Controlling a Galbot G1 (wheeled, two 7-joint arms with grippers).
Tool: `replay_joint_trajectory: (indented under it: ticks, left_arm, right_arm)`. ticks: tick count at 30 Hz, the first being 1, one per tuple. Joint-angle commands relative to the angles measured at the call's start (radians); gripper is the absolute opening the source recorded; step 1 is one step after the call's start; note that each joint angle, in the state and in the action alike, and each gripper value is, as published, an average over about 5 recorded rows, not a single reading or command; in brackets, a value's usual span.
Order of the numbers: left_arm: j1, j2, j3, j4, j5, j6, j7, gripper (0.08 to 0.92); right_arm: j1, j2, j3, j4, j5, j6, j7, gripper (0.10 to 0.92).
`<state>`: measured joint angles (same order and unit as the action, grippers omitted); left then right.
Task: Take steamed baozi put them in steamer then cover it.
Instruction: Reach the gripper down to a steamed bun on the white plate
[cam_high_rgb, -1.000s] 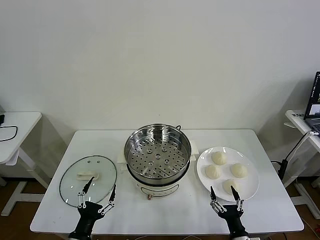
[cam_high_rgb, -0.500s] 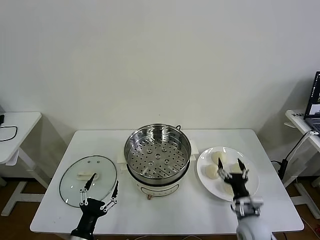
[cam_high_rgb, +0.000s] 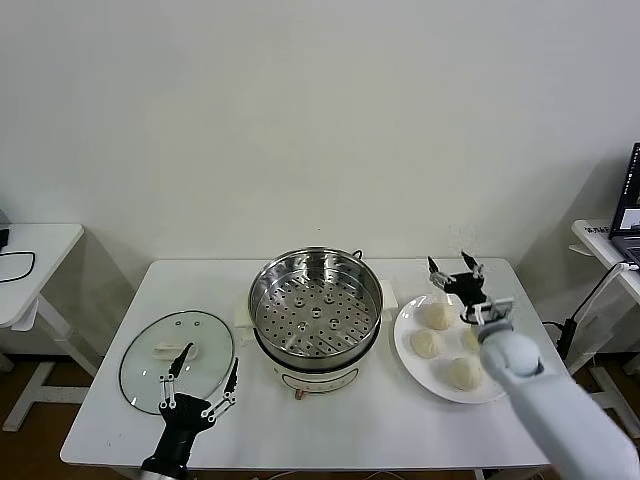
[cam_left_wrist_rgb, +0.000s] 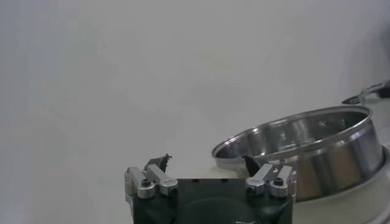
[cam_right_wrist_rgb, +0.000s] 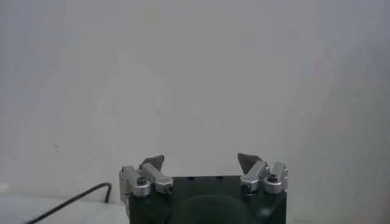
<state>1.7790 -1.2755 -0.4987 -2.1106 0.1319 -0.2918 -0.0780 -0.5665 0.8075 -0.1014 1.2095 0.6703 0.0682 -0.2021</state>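
The far baozi (cam_high_rgb: 438, 316) needs to be taken from above, so I should first bring my right wrist up and outward and turn the fingers down, because my right gripper points at the wall (cam_right_wrist_rgb: 201, 91) past the baozi.
The steamer (cam_high_rgb: 316, 310) stands mid-table, uncovered, with its perforated floor bare. The cover (cam_high_rgb: 177, 360), a glass lid with a white handle, lies flat to its left. The steamed baozi lie on a white plate (cam_high_rgb: 410, 322) to its right: one at the far side (cam_high_rgb: 436, 316), one in the middle (cam_high_rgb: 425, 343), one near (cam_high_rgb: 463, 373), and one partly hidden behind my right arm (cam_high_rgb: 467, 339). My right gripper (cam_high_rgb: 450, 268) is open and empty, raised above the plate's far edge. My left gripper (cam_high_rgb: 208, 360) is open and empty by the lid's near edge.
In the left wrist view the left gripper (cam_left_wrist_rgb: 205, 161) faces the wall with the steamer (cam_left_wrist_rgb: 304, 146) beside it. In the right wrist view the right gripper (cam_right_wrist_rgb: 201, 161) faces bare wall. Side tables stand at the far left (cam_high_rgb: 30, 250) and far right (cam_high_rgb: 605, 240).
My right arm has swung up from the table's front edge, across the plate, to above its far edge. The left gripper has barely moved.
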Motion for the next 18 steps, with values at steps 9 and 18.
replay_joint_trajectory:
  ticks: [9, 18]
  left_arm:
    - [0.017, -0.010, -0.004, -0.020, -0.001, 0.003, -0.008, 0.823]
    - [0.023, -0.016, -0.010, -0.019, -0.001, 0.000, -0.012, 0.823]
  right_arm:
    - [0.648, -0.028, -0.461, -0.471, -0.472, -0.027, -1.121, 0.823]
    - [0.701, 0.061, -0.510, -0.484, -0.768, 0.033, -1.235, 0.823]
